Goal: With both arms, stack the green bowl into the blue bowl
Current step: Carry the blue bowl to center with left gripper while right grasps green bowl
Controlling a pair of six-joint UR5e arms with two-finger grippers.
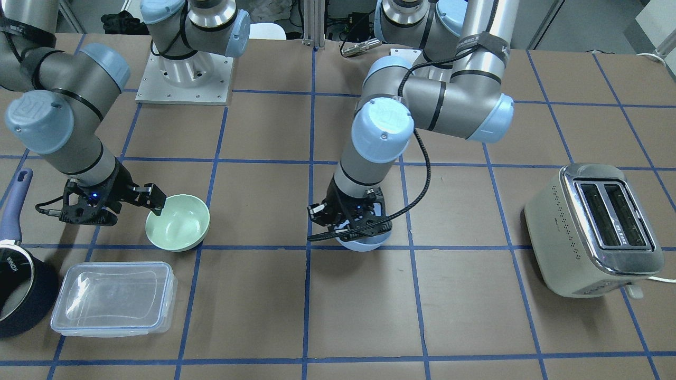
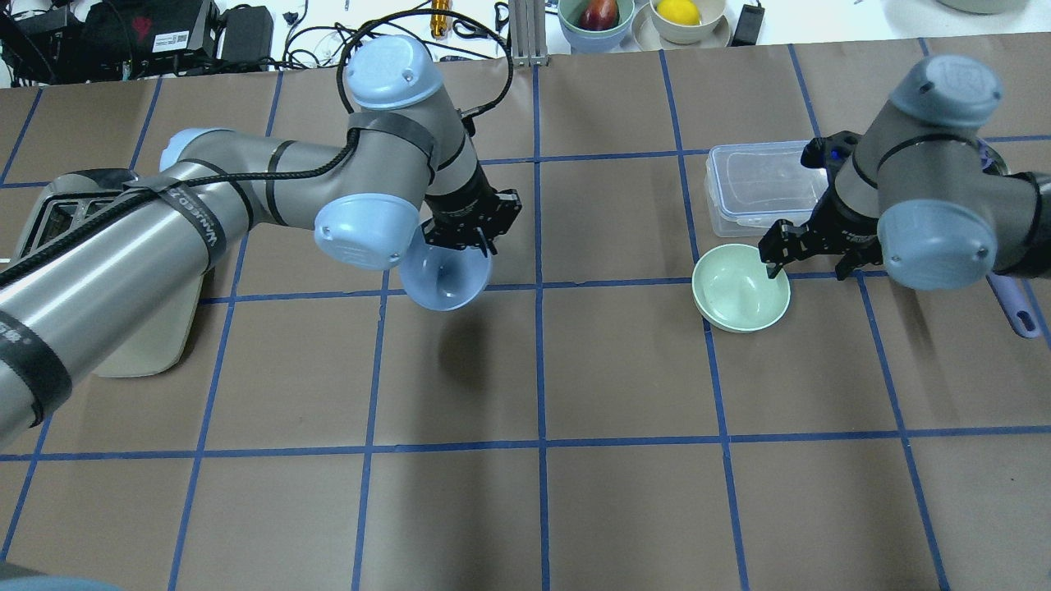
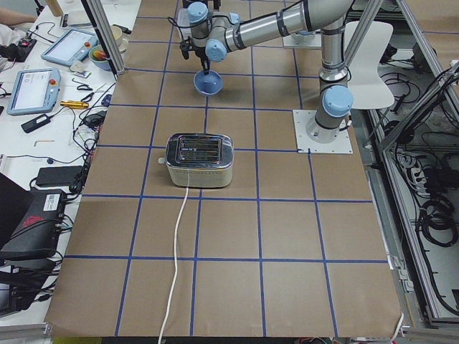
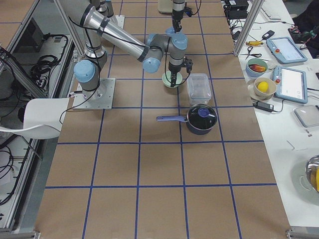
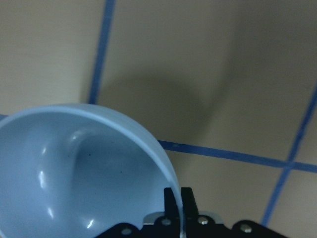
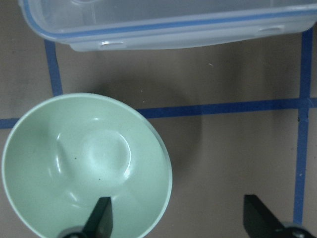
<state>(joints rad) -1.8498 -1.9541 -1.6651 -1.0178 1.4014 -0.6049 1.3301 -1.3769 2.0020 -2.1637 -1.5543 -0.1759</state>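
My left gripper should put the blue bowl down level at the tape crossing and move away before my right gripper stacks the green bowl, because the blue bowl is hanging tilted.
The pale blue bowl (image 1: 363, 244) hangs tilted above the table, its rim pinched in my left gripper (image 1: 346, 231). It also shows in the overhead view (image 2: 443, 281) under the left gripper (image 2: 474, 244), and in the left wrist view (image 5: 74, 173). The mint-green bowl (image 1: 177, 224) sits upright on the table, also seen from overhead (image 2: 741, 291) and in the right wrist view (image 6: 84, 163). My right gripper (image 2: 808, 264) is open and straddles the green bowl's rim, one finger (image 6: 101, 217) inside the bowl and the other outside it.
A clear plastic container (image 1: 113, 298) lies next to the green bowl. A dark pot with a blue handle (image 1: 16, 285) stands beyond it. A cream toaster (image 1: 594, 229) stands on my left side. Fruit bowls (image 2: 595, 16) sit past the table's far edge.
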